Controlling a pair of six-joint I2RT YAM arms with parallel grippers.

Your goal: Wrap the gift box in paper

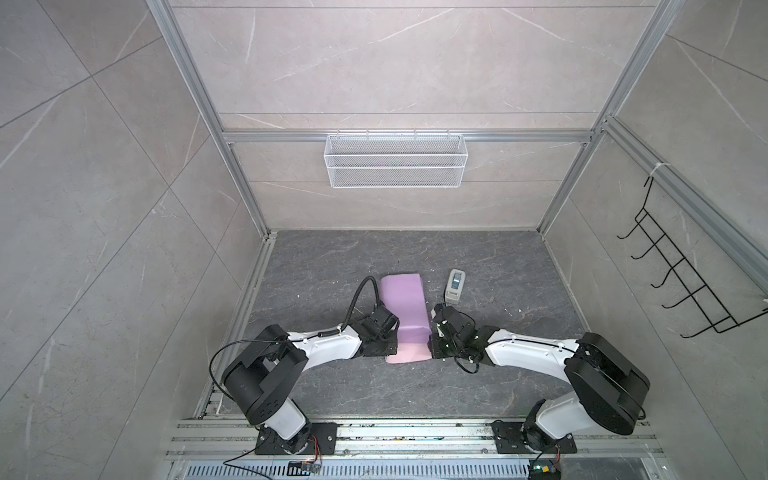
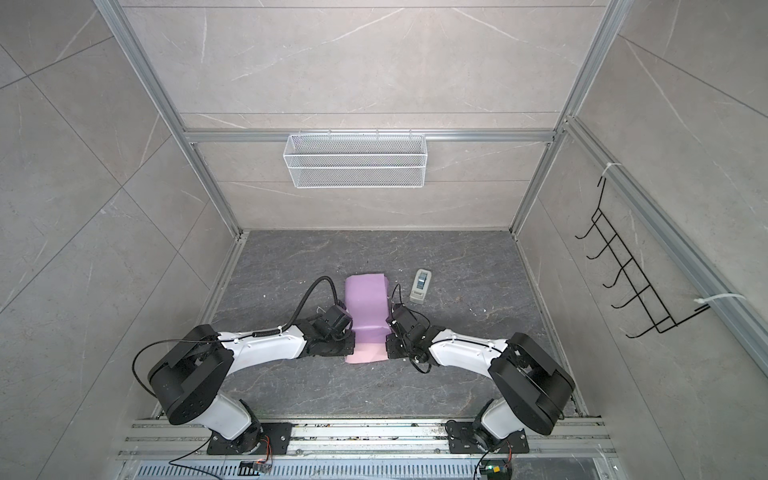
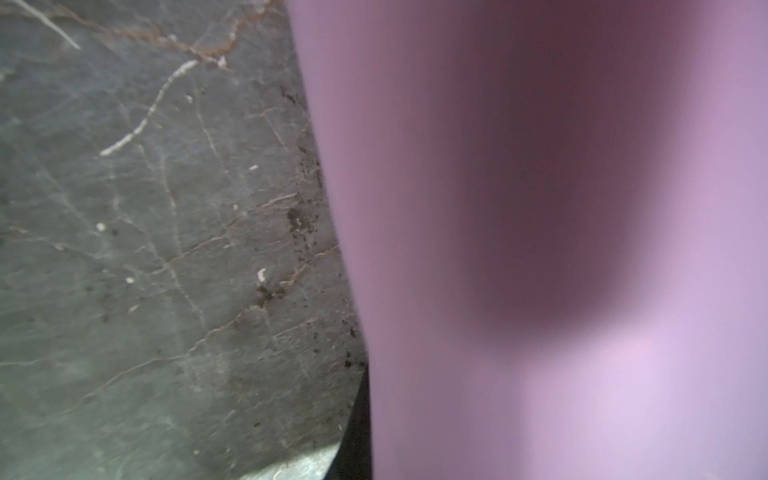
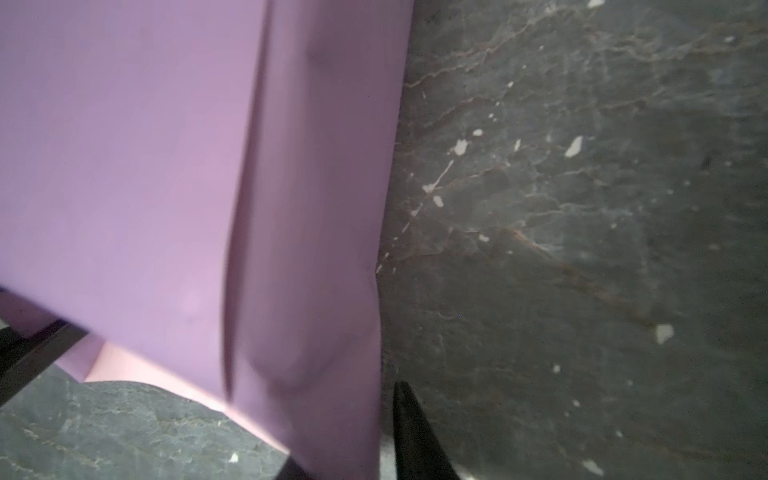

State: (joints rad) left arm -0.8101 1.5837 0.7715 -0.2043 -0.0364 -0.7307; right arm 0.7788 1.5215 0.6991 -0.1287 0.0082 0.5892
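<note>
My left gripper should hold the parcel's top (image 1: 408, 318) while my right gripper tucks in the parcel's side fold, because both grippers are at the parcel's near corners (image 1: 391, 359) and the parcel's top is free.
The paper (image 1: 405, 303) (image 2: 368, 303) lies folded into a long lilac parcel mid-table, with a pale pink flap (image 1: 409, 353) sticking out at its near end. The gift box is hidden under it. My left gripper (image 1: 390, 347) (image 2: 351, 347) sits at the parcel's near left corner, shut on the paper (image 3: 540, 249); one dark finger (image 3: 356, 440) shows beside the sheet's edge. My right gripper (image 1: 434, 347) (image 2: 390, 347) is at the near right corner. A fold of paper (image 4: 311, 249) runs between its fingers, and one finger (image 4: 411, 436) stands just off it.
A small grey-white device (image 1: 455, 284) (image 2: 421, 286) lies just right of the parcel's far end. A white wire basket (image 1: 395, 160) hangs on the back wall. A black hook rack (image 1: 681, 282) hangs on the right wall. Small white scraps dot the dark stone table (image 1: 498, 374).
</note>
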